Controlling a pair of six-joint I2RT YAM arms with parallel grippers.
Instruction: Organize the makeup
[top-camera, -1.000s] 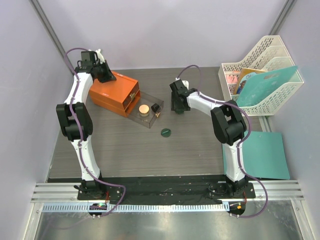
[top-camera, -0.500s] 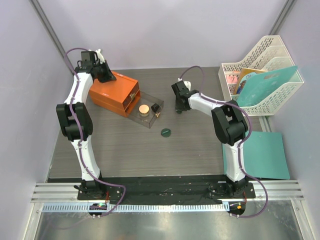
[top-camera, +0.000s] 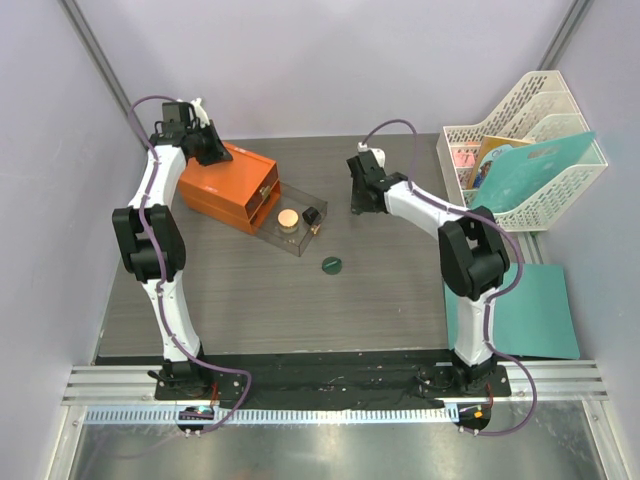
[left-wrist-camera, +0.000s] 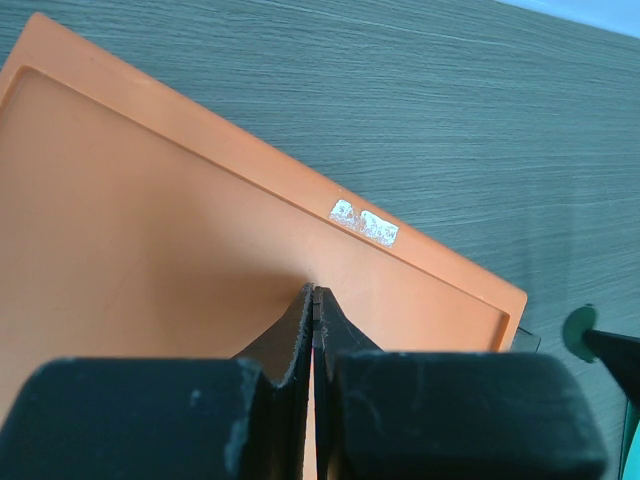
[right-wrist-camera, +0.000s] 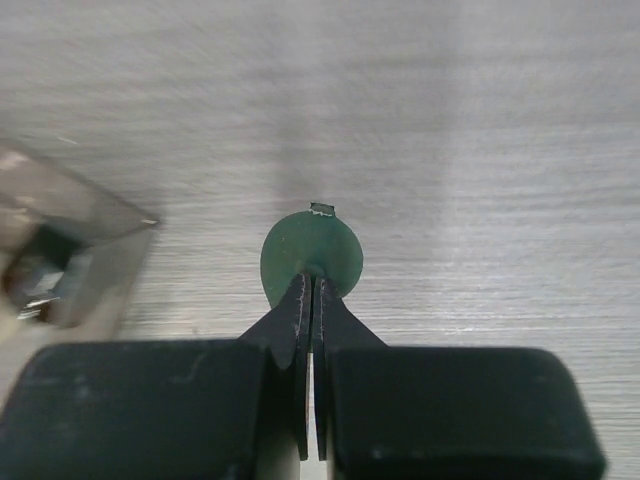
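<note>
The robot's right gripper has the green disc in its fingertips, and the drawer's bottom is free beside the tan-lidded jar, so the gripper should go on to the clear drawer and let go there.
A dark green disc of the makeup lies on the table in front of the clear drawer. That drawer is pulled out of the orange box and holds a tan-lidded jar and a small black piece. My right gripper hangs above the table to the drawer's right, shut on a second green disc. In the right wrist view a green disc shows held in the shut gripper's fingertips, above the table. My left gripper is shut over the orange box's top; its closed fingertips meet there.
A white file rack with a teal folder stands at the back right. A teal mat lies at the table's right edge. The clear drawer's corner shows at the left of the right wrist view.
My right gripper has closed and lifted back to the right, away from the drawer. The green disc, the drawer and the left arm have not moved.
</note>
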